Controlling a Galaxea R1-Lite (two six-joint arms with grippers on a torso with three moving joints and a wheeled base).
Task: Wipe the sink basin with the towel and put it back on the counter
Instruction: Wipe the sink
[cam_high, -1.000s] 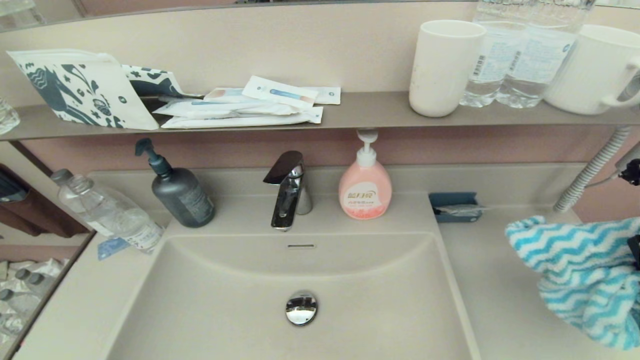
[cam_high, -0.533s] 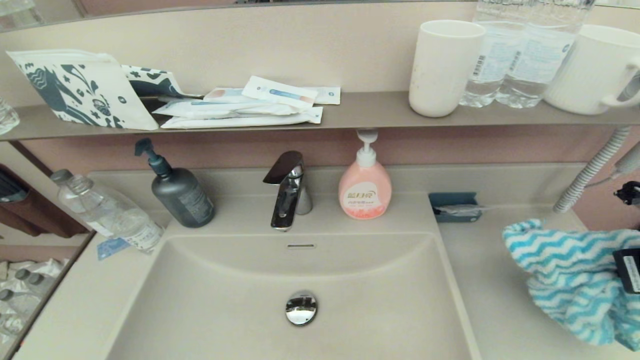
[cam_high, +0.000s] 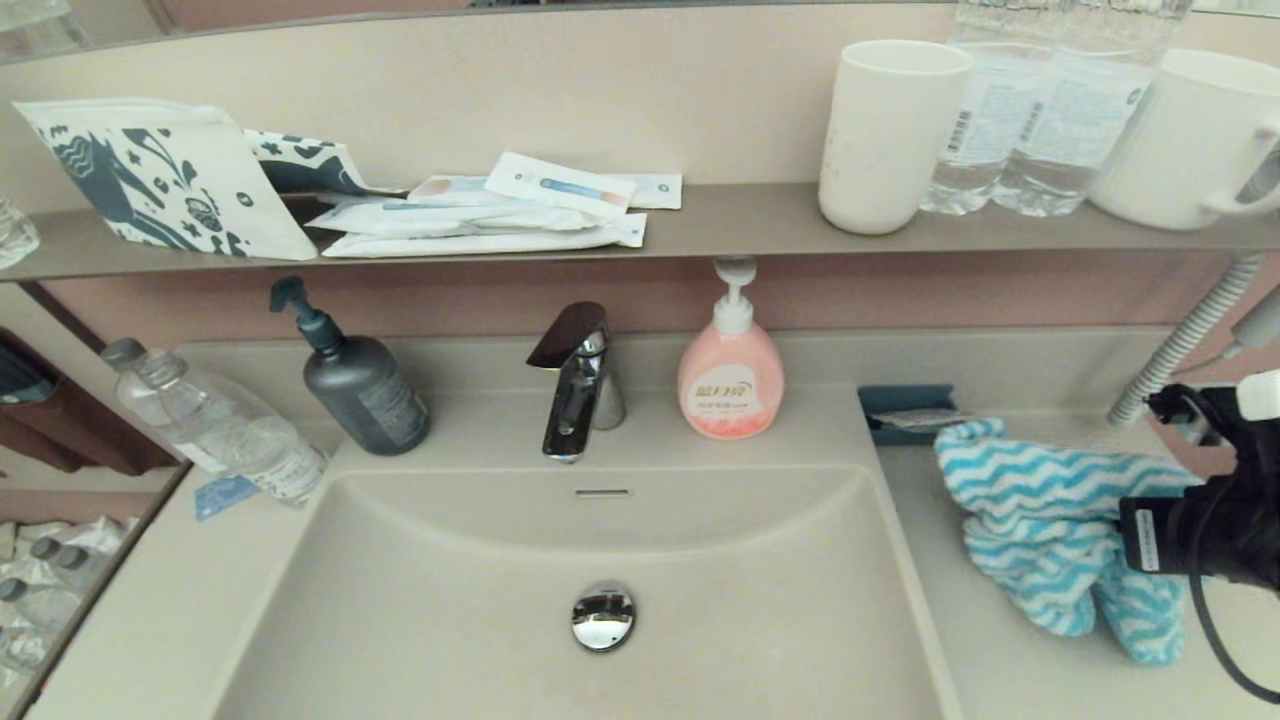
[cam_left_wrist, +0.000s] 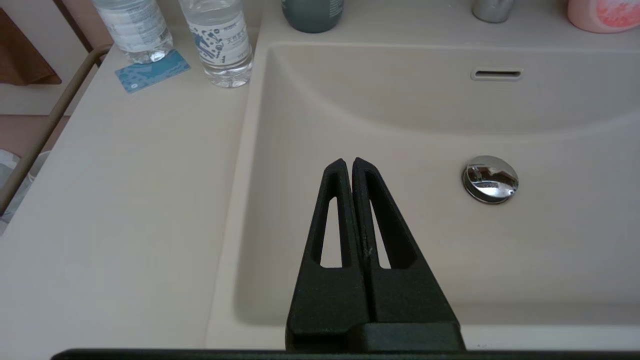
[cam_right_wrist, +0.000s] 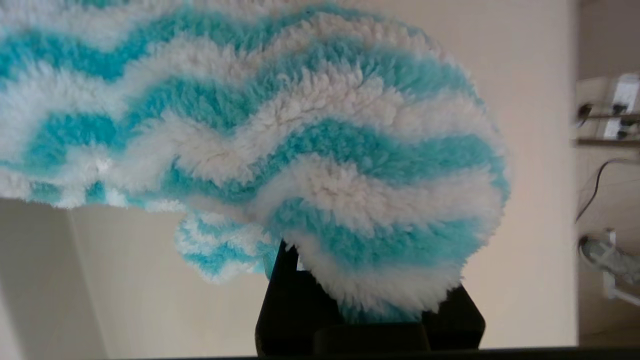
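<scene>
The whole towel (cam_high: 1056, 534) is hanging over the counter (cam_high: 1020, 666), clear of the basin's rim, so my right gripper should keep lowering it until it lies there, then let go.
The turquoise and white zigzag towel (cam_high: 1040, 520) hangs bunched over the beige counter (cam_high: 990, 650), right of the sink basin (cam_high: 450, 600). My right gripper (cam_right_wrist: 360, 300) is shut on the towel (cam_right_wrist: 310, 150), and the fluffy cloth covers its fingertips. I cannot tell whether the towel's lower end touches the counter. The basin is bare, with its chrome drain plug (cam_high: 603, 616) and overflow slot (cam_high: 603, 492) showing. My left gripper (cam_left_wrist: 348, 162) is shut on nothing and hovers over the near side of the basin (cam_left_wrist: 400, 125), away from the drain plug (cam_left_wrist: 490, 179).
A chrome faucet (cam_high: 575, 385), a pink soap bottle (cam_high: 730, 375) and a dark pump bottle (cam_high: 360, 385) stand behind the basin. A water bottle (cam_high: 215, 420) is at the left. A small blue tray (cam_high: 905, 410) sits just behind the towel. A ribbed hose (cam_high: 1180, 340) hangs at the right.
My right arm has come in from the right edge, carrying the towel leftward and farther back, close to the blue tray. The left gripper's earlier state is not shown.
</scene>
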